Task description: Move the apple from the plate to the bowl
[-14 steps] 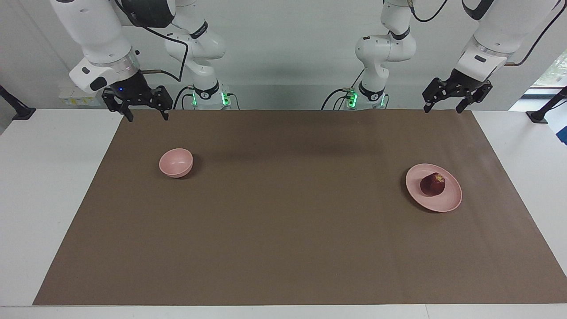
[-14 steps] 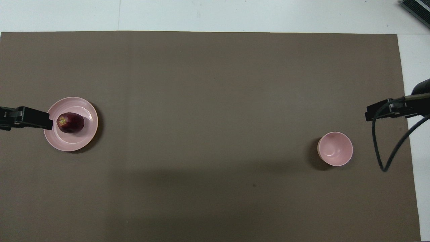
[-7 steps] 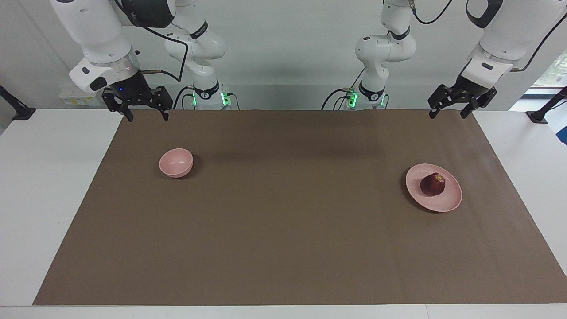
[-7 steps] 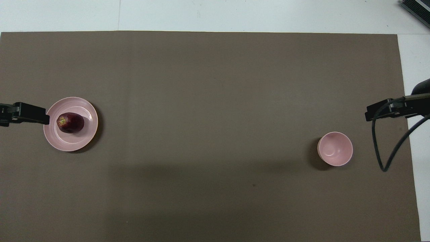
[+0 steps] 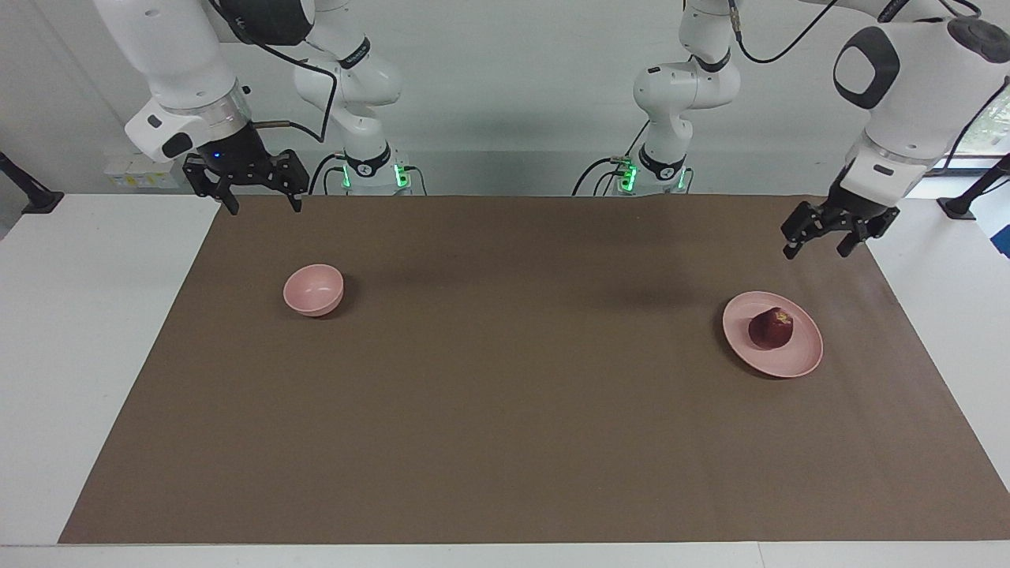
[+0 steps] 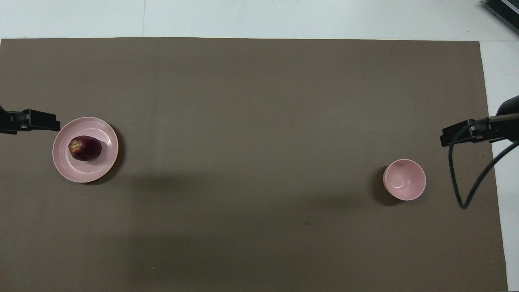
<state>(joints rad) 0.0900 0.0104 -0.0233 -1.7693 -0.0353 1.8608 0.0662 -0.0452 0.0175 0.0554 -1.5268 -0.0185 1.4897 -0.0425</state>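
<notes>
The dark red apple is clear of the pink plate's rim point(image 6: 85, 118), so my left gripper goes on moving down with its fingers open and closes around the apple's sides point(image 6: 85, 148).
The dark red apple point(image 5: 771, 328) lies on the flat pink plate point(image 5: 801, 359) toward the left arm's end of the brown mat; both also show in the overhead view, apple point(image 6: 84, 148) and plate point(image 6: 103, 162). The small deep pink bowl point(image 5: 314, 289) stands empty toward the right arm's end; in the overhead view the bowl point(image 6: 404, 179) shows its bare inside. My left gripper point(image 5: 815, 252) is open and empty, in the air over the mat beside the plate, apart from the apple. My right gripper point(image 5: 264, 210) is open and empty, raised over the mat's corner by the bowl, where it waits.
The brown mat point(image 5: 505, 410) covers most of the white table point(image 5: 87, 331). A black cable point(image 6: 466, 182) hangs from the right arm beside the bowl. A dark object point(image 6: 502, 10) lies at the table's corner farthest from the robots.
My left gripper has come down and moved closer to the plate, staying open. The right gripper, the apple, the plate and the bowl have not moved.
</notes>
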